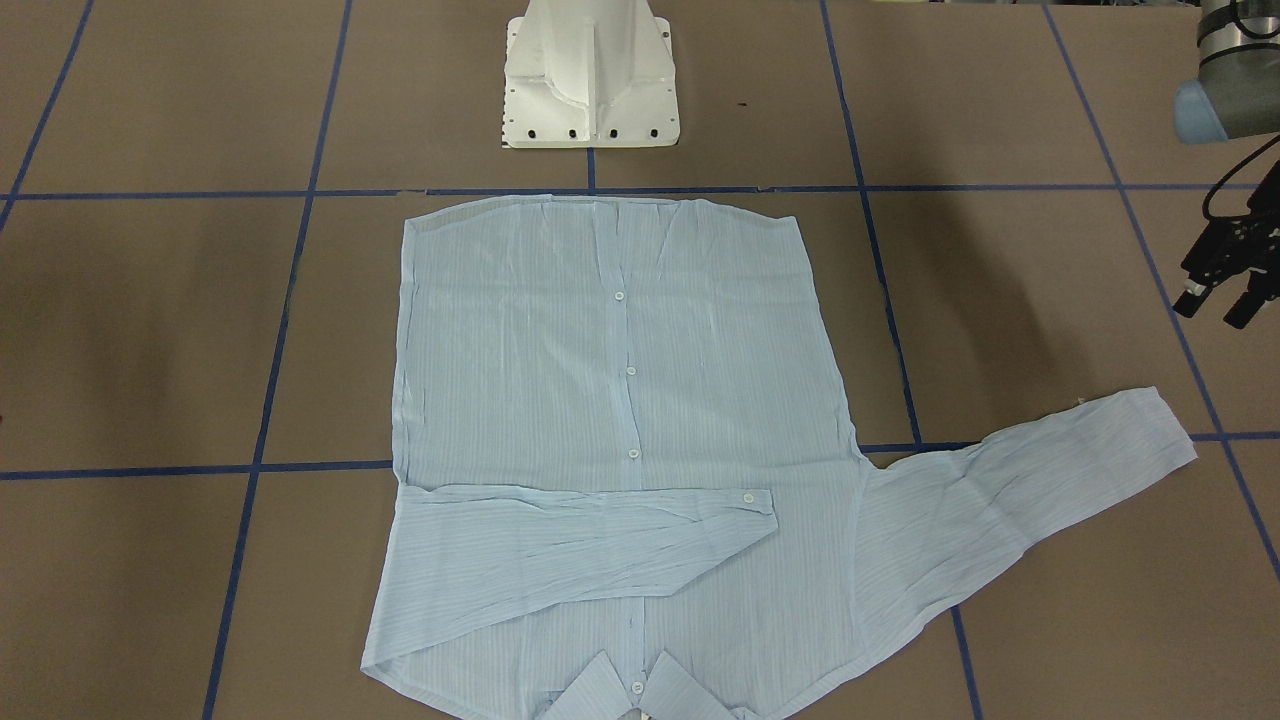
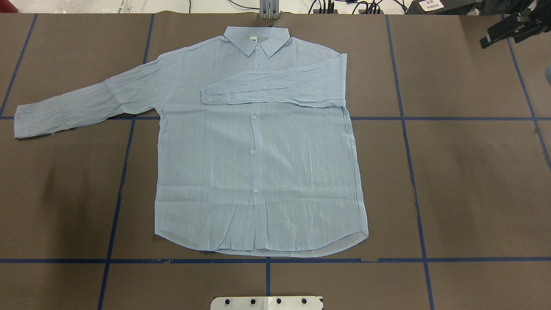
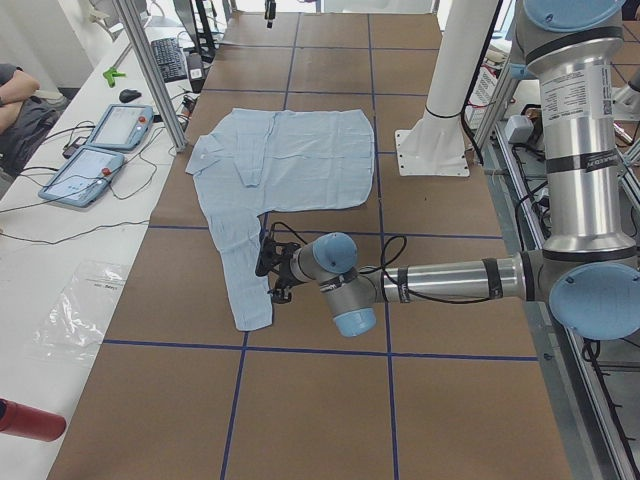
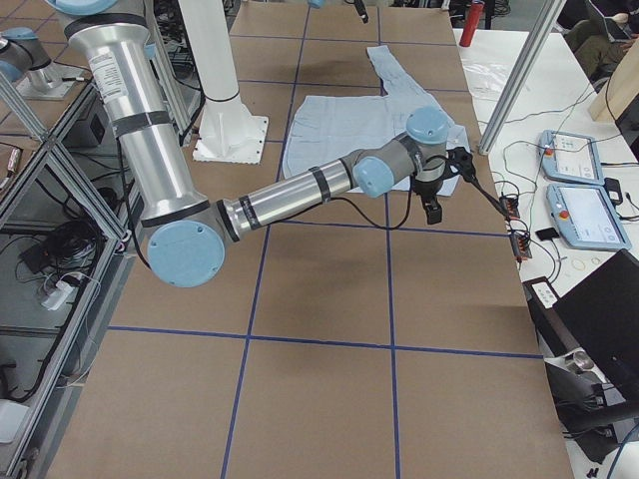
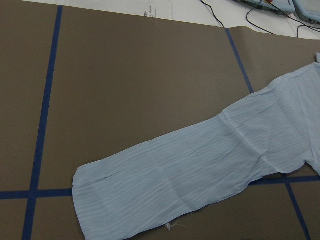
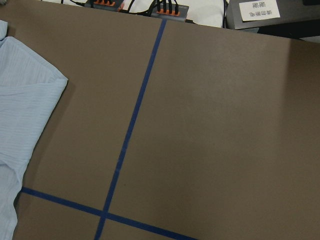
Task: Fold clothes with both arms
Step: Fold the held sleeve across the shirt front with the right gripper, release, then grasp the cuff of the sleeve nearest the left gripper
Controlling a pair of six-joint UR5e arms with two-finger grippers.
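Note:
The outstretched sleeve extends far beyond its shoulder seam (image 1: 857,546), so I expect its cuff (image 1: 1172,430) to go across the buttons and overlap the folded sleeve when I fold it.
The pale-blue striped shirt (image 2: 258,163) lies flat and buttoned on the brown table, collar (image 2: 257,39) at the far edge. One sleeve (image 2: 275,88) is folded across the chest. The other sleeve (image 2: 86,107) stretches out to the overhead view's left and also shows in the left wrist view (image 5: 200,175). My left gripper (image 1: 1218,305) is open and empty, hovering just past that sleeve's cuff (image 1: 1165,425). My right gripper (image 2: 486,36) is off the shirt at the far right corner; its fingers look apart and hold nothing. The right wrist view shows only the shirt's folded shoulder edge (image 6: 20,115).
The white pedestal base (image 1: 590,80) stands at the near edge by the shirt's hem. Blue tape lines (image 2: 404,129) grid the table. Two tablets (image 3: 100,145), an aluminium post (image 3: 150,70) and cables (image 2: 335,6) sit along the far side. A red bottle (image 3: 25,420) lies off the table.

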